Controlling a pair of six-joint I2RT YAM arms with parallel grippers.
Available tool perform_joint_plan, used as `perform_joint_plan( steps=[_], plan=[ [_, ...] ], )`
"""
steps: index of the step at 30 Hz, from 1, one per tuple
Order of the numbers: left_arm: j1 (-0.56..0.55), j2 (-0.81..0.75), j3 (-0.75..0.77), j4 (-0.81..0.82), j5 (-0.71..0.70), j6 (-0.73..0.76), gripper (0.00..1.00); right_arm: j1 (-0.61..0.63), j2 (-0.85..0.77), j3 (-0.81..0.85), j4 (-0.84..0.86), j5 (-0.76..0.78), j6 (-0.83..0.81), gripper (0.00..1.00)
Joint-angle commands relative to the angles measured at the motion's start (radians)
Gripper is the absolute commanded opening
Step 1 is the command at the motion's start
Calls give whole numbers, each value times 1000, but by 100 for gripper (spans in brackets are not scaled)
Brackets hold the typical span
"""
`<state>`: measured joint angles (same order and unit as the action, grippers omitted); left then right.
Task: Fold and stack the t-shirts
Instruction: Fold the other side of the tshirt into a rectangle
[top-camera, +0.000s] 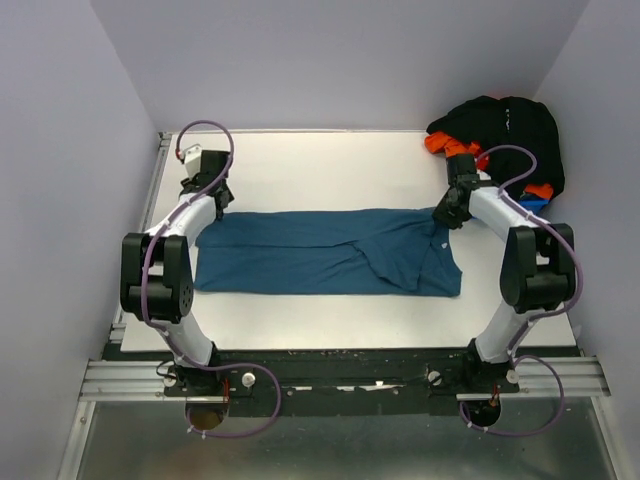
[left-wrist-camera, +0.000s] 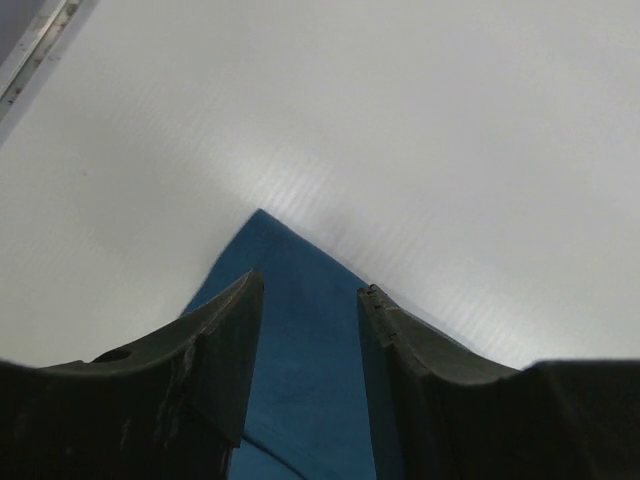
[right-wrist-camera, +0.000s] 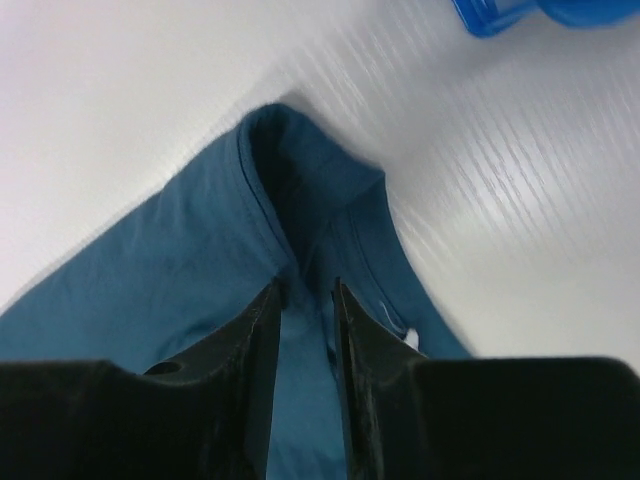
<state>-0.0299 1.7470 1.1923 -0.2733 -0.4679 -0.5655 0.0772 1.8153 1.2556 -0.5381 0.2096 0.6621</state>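
The top flap's tip (top-camera: 413, 288) is uncovered at the teal-blue t-shirt's near edge, so I should next move my right gripper toward that tip until its fingers close there.
A teal-blue t-shirt (top-camera: 320, 255) lies flat across the middle of the table, folded into a long band with its collar end at the right. My left gripper (top-camera: 218, 203) sits at the shirt's far left corner. In the left wrist view the left gripper (left-wrist-camera: 310, 290) is open, with the shirt corner (left-wrist-camera: 300, 330) flat on the table below the fingers. My right gripper (top-camera: 447, 215) is at the far right corner by the collar. In the right wrist view the right gripper (right-wrist-camera: 307, 290) is partly open at a raised ridge of the teal cloth (right-wrist-camera: 200, 260).
A heap of black and orange t-shirts (top-camera: 500, 135) lies at the far right corner, over a small blue bin (right-wrist-camera: 520, 12) just beyond my right gripper. The table's left edge has a metal rail (left-wrist-camera: 35, 55). Walls close the back and both sides.
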Motion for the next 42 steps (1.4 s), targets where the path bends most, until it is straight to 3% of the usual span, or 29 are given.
perform_joint_plan(
  steps=[1, 12, 22, 34, 37, 42],
  plan=[
    [-93, -98, -37, 46, 4, -17, 58, 24, -129, -77, 47, -21, -18, 37],
    [-361, -251, -220, 269, 403, 7, 67, 91, -405, -447, 182, -254, -47, 36],
    [-596, -222, -266, 378, 534, 78, 73, 102, -683, -699, 173, -412, -59, 37],
    [-714, -115, -198, 387, 635, 216, 73, 107, -646, -749, 219, -506, -38, 38],
    [-737, -112, -188, 370, 638, 260, 73, 108, -634, -739, 224, -527, -30, 33],
    [-763, -116, -200, 375, 644, 295, 73, 108, -646, -696, 205, -576, -9, 3]
  ],
)
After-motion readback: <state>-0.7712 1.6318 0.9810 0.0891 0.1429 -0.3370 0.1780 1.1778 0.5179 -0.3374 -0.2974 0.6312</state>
